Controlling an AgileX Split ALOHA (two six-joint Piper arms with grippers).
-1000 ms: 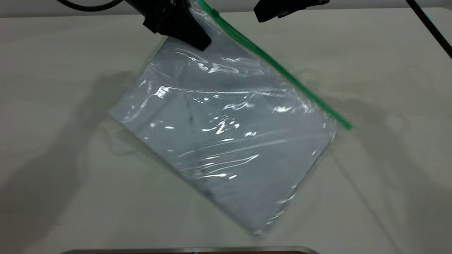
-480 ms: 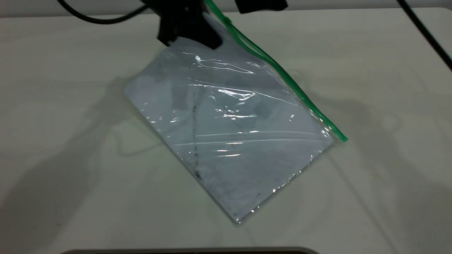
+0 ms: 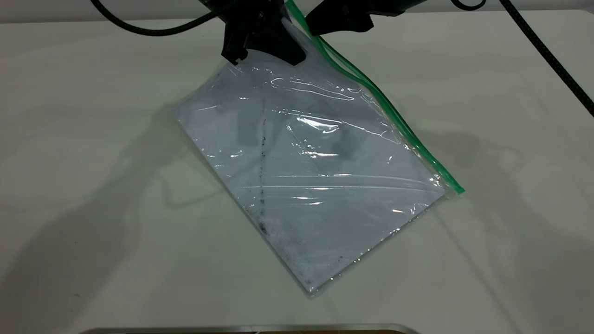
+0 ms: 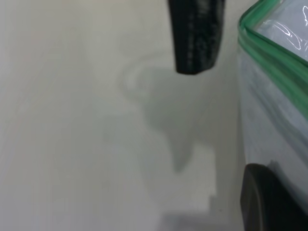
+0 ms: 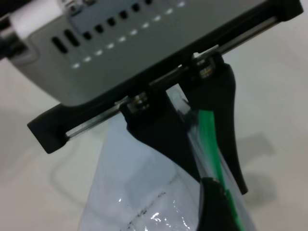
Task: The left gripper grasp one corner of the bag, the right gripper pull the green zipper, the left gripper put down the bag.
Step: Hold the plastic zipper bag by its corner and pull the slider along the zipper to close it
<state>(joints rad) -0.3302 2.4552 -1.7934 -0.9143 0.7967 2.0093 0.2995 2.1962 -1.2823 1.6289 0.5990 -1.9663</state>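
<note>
A gap shows point(image 3: 338, 59) between the green strips of the zipper. The green zipper point(image 3: 408, 131) will close along its length as I pull its slider to the zipper's lower end.
The bag point(image 3: 315, 176), clear with white paper and a dark smudge line, hangs tilted from its upper corner, its lower part resting on the table. My left gripper point(image 3: 262, 44) is shut on that corner. It shows in the right wrist view point(image 5: 216, 173) with a finger on each side of the plastic. The green zipper point(image 3: 394, 120) runs down the bag's right edge, its two strips parted in the upper part. It also shows in the left wrist view point(image 4: 274, 53). My right gripper point(image 3: 320, 25) is at the zipper's upper end, touching the strip. The slider tab is hidden.
The white table point(image 3: 93, 139) surrounds the bag. Black braided cables run at the upper right point(image 3: 547, 51) and upper left point(image 3: 153, 28). A metal edge point(image 3: 250, 328) lies along the table's near side.
My left gripper has moved right and down with the bag, which has swung and settled lower. My right gripper has come left and down onto the zipper's upper end.
</note>
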